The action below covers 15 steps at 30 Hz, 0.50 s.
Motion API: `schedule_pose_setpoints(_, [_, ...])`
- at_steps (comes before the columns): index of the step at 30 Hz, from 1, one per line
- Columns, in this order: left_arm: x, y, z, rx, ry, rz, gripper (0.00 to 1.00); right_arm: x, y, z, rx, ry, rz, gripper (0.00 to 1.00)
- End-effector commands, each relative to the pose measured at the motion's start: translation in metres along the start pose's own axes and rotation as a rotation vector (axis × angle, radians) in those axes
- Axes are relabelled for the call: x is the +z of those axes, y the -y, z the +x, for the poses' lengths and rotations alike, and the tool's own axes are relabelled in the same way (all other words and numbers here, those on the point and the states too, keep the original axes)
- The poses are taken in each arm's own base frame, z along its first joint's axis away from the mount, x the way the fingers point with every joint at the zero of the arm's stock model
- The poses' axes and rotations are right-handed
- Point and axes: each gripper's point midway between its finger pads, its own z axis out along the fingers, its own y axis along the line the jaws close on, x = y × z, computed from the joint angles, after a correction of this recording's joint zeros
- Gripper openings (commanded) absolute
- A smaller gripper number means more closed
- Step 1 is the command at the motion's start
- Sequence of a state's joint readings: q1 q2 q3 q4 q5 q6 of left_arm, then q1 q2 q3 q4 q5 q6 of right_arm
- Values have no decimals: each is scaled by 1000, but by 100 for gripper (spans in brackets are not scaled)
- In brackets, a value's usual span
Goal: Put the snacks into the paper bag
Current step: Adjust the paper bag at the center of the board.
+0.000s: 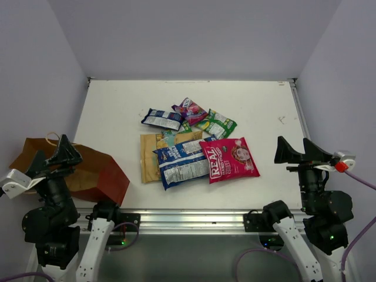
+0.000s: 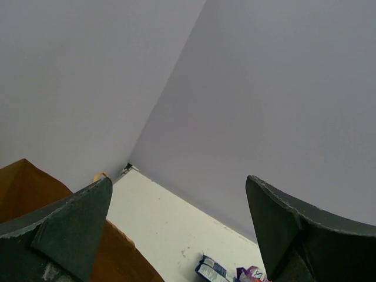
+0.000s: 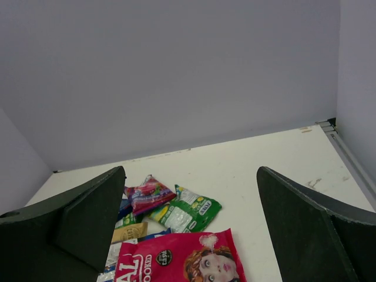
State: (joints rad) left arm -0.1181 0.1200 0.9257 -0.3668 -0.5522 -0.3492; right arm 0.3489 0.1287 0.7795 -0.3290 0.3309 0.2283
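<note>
My left gripper should go on moving down until its open fingers straddle the paper bag's edge [image 1: 95, 150] before it closes, because the paper bag's rim [image 2: 133, 242] is still beyond the fingertips and not yet in the gap between them.
The snacks lie in a cluster mid-table: a pink-red "REAL" packet [image 1: 229, 158] [image 3: 182, 258], a blue-white packet [image 1: 182, 161], a tan-gold one [image 1: 151, 155], a small dark blue one [image 1: 163, 119] [image 2: 212, 270], a purple-pink one [image 1: 190, 110] [image 3: 148, 194] and a green one [image 1: 216, 123] [image 3: 187, 210]. At the front left, the brown paper bag [image 1: 88, 170] [image 2: 23, 188] with a red side lies on the table. My left gripper [image 1: 53, 155] [image 2: 178, 182] hangs open over the bag, holding nothing. My right gripper [image 1: 298, 150] [image 3: 191, 170] stands open and bare to the right of the snacks.
The white table [image 1: 117, 106] is walled in at the back and on both sides. A metal rail [image 1: 188, 217] runs along its front edge. The bag's loop handle [image 1: 53, 136] sticks out toward the left wall.
</note>
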Motion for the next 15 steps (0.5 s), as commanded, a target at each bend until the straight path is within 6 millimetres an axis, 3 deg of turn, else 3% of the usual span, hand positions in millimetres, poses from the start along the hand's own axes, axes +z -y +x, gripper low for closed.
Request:
schedule_pose_setpoints(1, [6,1,-1,-8,-10,-24,100,3,-1,-5,23,20,8,99])
schedule_pose_setpoints(15, [25,-19,35,44,-174,-234,100,7,-6,7,30,-39,-13,99])
